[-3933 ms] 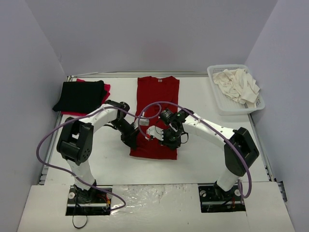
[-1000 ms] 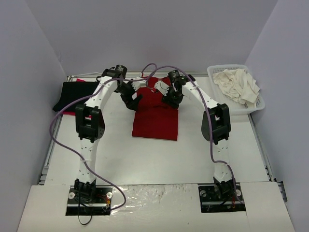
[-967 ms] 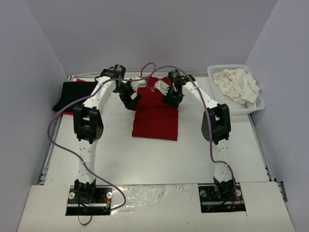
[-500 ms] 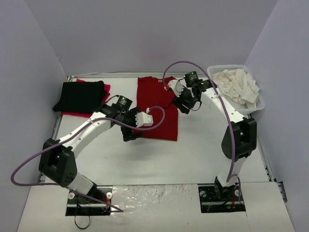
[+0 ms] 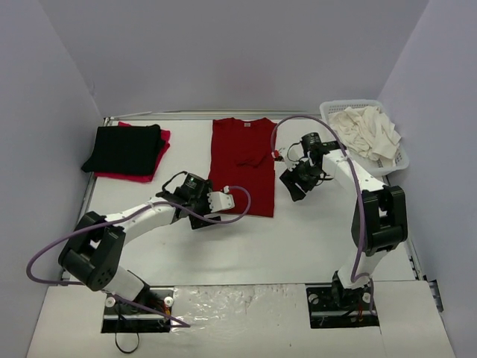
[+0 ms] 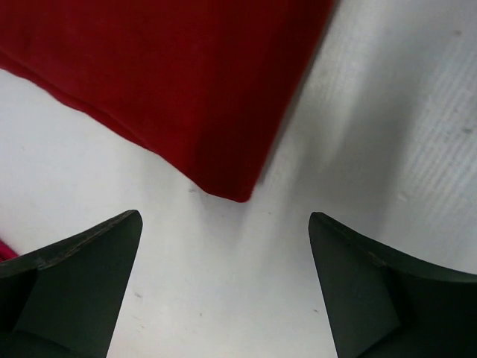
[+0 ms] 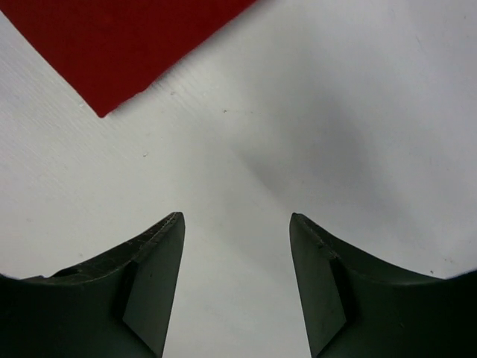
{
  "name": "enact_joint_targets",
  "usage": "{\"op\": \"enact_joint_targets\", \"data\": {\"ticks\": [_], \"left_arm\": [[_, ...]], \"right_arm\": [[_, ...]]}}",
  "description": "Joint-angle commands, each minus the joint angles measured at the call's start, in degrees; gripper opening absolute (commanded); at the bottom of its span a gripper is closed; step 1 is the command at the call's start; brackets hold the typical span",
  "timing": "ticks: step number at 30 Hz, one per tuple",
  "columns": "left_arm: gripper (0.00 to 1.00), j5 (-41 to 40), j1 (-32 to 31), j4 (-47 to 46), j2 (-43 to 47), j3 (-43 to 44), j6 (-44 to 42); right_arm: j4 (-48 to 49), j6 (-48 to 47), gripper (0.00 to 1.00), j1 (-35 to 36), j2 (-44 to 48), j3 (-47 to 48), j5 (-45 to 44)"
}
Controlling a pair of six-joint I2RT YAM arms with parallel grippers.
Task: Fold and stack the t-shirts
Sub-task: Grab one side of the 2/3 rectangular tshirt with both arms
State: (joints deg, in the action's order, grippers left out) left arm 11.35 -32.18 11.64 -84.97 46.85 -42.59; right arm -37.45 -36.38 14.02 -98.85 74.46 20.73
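Note:
The dark red t-shirt's collar (image 5: 246, 123) is at the far edge of the table, so my left gripper should grab the t-shirt's near corner (image 6: 235, 192) and help my right gripper pull the t-shirt closer.
A dark red t-shirt (image 5: 242, 168) lies folded flat in the middle of the table. My left gripper (image 5: 200, 212) hovers open just off its near left corner; in the left wrist view that corner (image 6: 164, 89) sits ahead of the wide-apart left gripper (image 6: 223, 224), bare table between the fingers. My right gripper (image 5: 294, 183) is open beside the shirt's right edge. The right wrist view shows a shirt corner (image 7: 112, 45) up left and nothing in the right gripper (image 7: 237, 224). A folded black t-shirt (image 5: 123, 148) rests on a bright red one (image 5: 119, 177) at the far left.
A white lattice basket (image 5: 339, 160) at the far right holds crumpled cream-white t-shirts (image 5: 365, 130). Purple cables loop off both arms. Walls close in the table on the left, back and right.
Both arms have drawn back from the shirt's middle. The left one swung down to the near left corner, the right one out past the right edge. The shirt lies uncovered.

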Motion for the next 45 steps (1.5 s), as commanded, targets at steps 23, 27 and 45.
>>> {"op": "enact_joint_targets", "data": {"ticks": [23,27,45], "left_arm": [[0.96,-1.2,-1.7,-14.9,-2.8,-2.4,1.6],[0.92,-1.7,-2.3,-13.8,-4.8,-1.0,1.9],[0.02,5.2,-2.1,1.5,-7.0,6.8,3.9]], "right_arm": [[-1.7,1.8,0.55,-3.9,-2.8,2.3,2.6],[-1.6,1.7,0.55,-3.9,-2.7,2.1,2.6],[-1.7,1.6,0.53,-3.9,-0.3,1.4,3.0]]}}
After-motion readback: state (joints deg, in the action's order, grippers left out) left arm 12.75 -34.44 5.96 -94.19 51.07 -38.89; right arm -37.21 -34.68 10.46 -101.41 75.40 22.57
